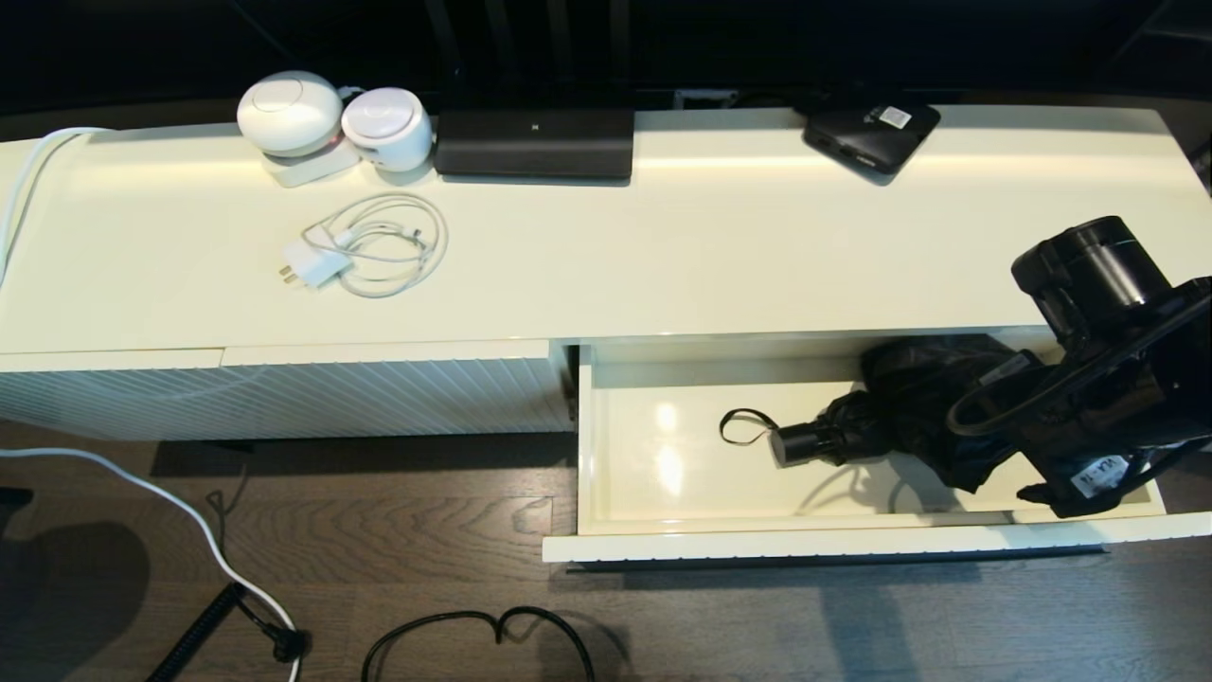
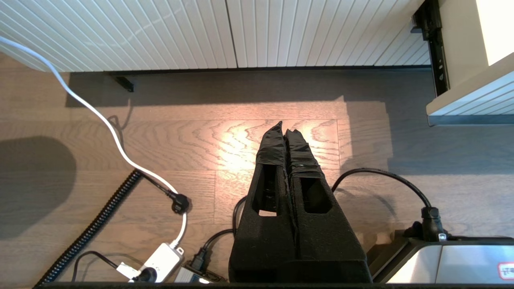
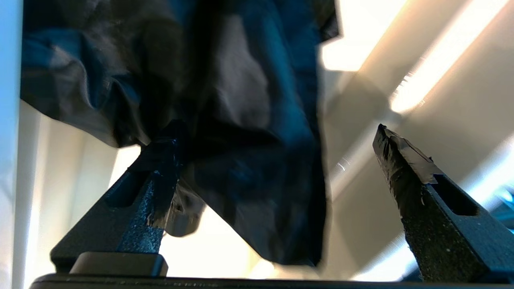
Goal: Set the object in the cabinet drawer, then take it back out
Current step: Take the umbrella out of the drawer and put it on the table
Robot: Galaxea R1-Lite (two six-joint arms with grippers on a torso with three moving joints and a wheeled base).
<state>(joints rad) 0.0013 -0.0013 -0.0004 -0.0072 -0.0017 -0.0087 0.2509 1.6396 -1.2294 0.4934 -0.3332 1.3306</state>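
My right gripper's open fingers sit either side of the black umbrella's fabric edge (image 3: pixel 277 214). I keep reaching in until the bunched fabric (image 1: pixel 960 455) sits deep, then close them.
The cabinet drawer (image 1: pixel 757 545) stands pulled open at the right, its glossy cream floor showing. Inside lies the black umbrella (image 1: pixel 900 403), handle and wrist loop pointing left, bunchy fabric toward the right. My right arm reaches down over the drawer's right part. In the right wrist view my right gripper (image 3: pixel 274 132) is open, with the umbrella fabric (image 3: pixel 241 100) hanging between the fingers and touching one finger (image 3: pixel 156 172); the other stands apart from it. My left gripper (image 2: pixel 286 127) is shut and empty, parked low over the wooden floor, out of the head view.
On the cabinet top sit two white round devices (image 1: pixel 289 112), a long black bar (image 1: pixel 535 142), a flat black box (image 1: pixel 871 133) and a white charger with coiled cable (image 1: pixel 365 248). A ribbed cream panel (image 1: pixel 284 398) is left of the drawer. Cables (image 1: pixel 473 625) lie on the floor.
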